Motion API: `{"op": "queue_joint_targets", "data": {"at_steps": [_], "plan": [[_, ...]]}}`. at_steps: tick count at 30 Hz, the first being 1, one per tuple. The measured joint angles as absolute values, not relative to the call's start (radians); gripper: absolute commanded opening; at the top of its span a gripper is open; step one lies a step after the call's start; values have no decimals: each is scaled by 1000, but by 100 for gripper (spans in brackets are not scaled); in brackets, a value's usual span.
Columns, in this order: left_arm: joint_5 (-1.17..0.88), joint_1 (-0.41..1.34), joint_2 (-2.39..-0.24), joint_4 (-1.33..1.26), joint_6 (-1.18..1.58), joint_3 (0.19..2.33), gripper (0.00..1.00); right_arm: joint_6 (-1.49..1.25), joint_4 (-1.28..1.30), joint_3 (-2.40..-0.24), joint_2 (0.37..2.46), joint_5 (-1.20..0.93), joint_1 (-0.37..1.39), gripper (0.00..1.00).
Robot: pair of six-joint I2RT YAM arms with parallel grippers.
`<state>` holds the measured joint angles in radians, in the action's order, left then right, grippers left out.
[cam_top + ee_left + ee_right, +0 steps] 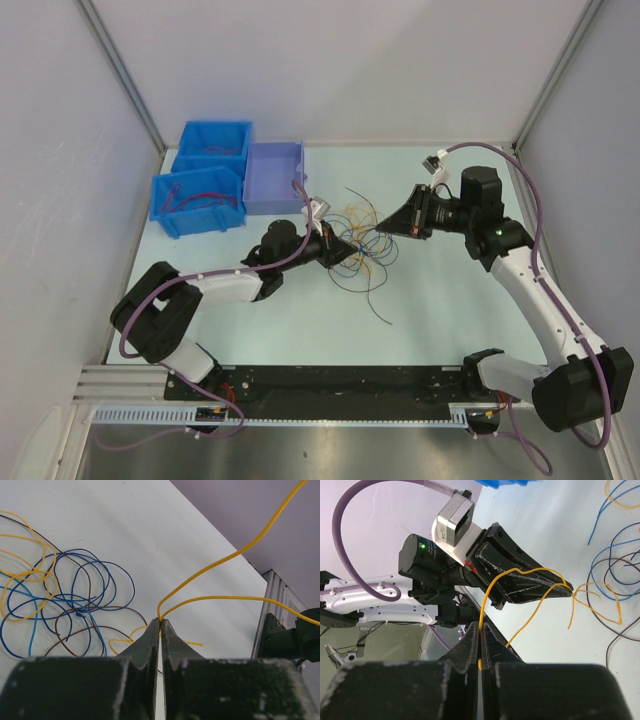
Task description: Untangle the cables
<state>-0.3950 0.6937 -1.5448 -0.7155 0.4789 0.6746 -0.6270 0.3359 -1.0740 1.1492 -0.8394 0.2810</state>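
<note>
The yellow cable [539, 605] stretches across both of the robot's grippers, so the right gripper should open and let it go before the left gripper takes the cable to the lilac bin [274, 178].
A tangle of thin cables [360, 262] in yellow, blue and brown lies mid-table between my two grippers. My left gripper [342, 250] is shut on a yellow cable [240, 597]; in the left wrist view the jaws [160, 621] pinch its bend, and two strands rise to the right. Blue and brown loops [75, 597] lie on the table to its left. My right gripper [386, 229] is shut on the same yellow cable [520, 569], pinched at the fingertips [480, 625]. The cable arcs over to the left gripper [567, 587], held above the table.
Two blue bins [200, 203] [215, 147] holding red wires and a lilac bin [273, 178] stand at the back left. White walls enclose the table on three sides. More blue and brown loops [607, 562] lie right of the left gripper.
</note>
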Motion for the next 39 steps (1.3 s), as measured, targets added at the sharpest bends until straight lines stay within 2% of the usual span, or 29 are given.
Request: {"op": "queue_joint_targets", "data": {"at_steps": [2, 8, 9, 10, 11, 12, 14, 15, 18, 29, 39], "plan": [[-395, 694, -1546, -716, 480, 675, 0, -627, 341, -1074, 1146, -841, 281, 0], [-388, 703, -1550, -693, 479, 686, 0, -610, 359, -1074, 1138, -834, 281, 0], [-376, 704, -1548, -668, 477, 697, 0, -607, 367, -1074, 1137, -827, 281, 3], [-360, 705, -1545, -635, 471, 712, 0, -601, 377, -1074, 1137, -817, 281, 8], [-342, 705, -1540, -608, 467, 725, 0, -598, 385, -1074, 1136, -809, 281, 18], [-316, 705, -1529, -558, 460, 748, 0, -592, 399, -1074, 1134, -793, 281, 45], [-275, 705, -1513, -500, 442, 784, 0, -588, 416, -1074, 1130, -770, 281, 61], [-252, 705, -1503, -464, 434, 806, 0, -580, 427, -1075, 1126, -760, 281, 72], [-180, 705, -1476, -360, 405, 882, 0, -559, 460, -1076, 1104, -713, 281, 91], [15, 645, -1457, -84, 336, 1118, 0, -501, 620, -1035, 1022, -334, 279, 93], [88, 572, -1443, 21, 327, 1155, 0, -529, 616, -887, 1008, -222, 279, 93]]}}
